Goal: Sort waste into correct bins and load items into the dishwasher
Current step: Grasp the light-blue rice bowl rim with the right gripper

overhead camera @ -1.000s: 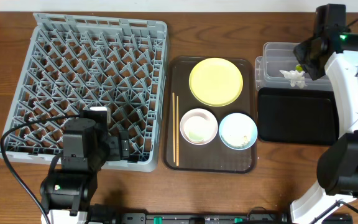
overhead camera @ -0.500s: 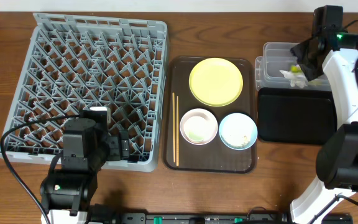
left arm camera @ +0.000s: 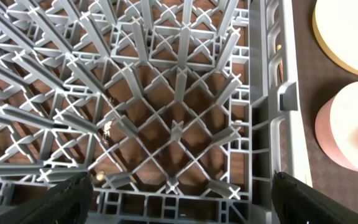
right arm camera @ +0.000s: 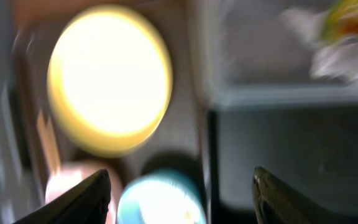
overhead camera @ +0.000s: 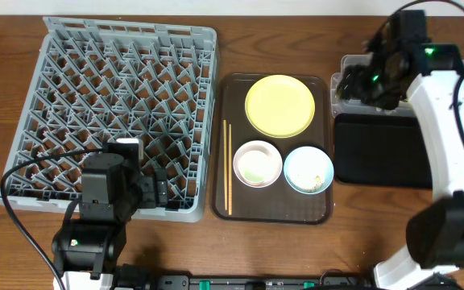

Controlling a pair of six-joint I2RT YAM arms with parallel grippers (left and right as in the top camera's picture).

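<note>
The light blue bowl has pale scraps in it and its rim is free. I keep moving my empty right gripper toward that bowl until its fingers are on both sides of the bowl's rim.
My right gripper hangs open and empty over the clear tub. Its wrist view is motion-blurred. There the yellow-green wrapper with white paper lies in the tub, well apart from the open right gripper. Below the tub sits the black tray. A yellow plate, a pinkish bowl, a light blue bowl with a few pale scraps and the chopsticks rest on the brown tray. My left gripper stands open over the grey dish rack.
The grey rack fills the table's left half, and my left arm reaches over its near edge. The brown tray lies between the rack and the two bins. The right arm's white link crosses above the black tray's right side.
The right gripper has opened and let go of the wrapper, which now lies in the clear tub. It has swung left across the tub. The left arm has not moved.
</note>
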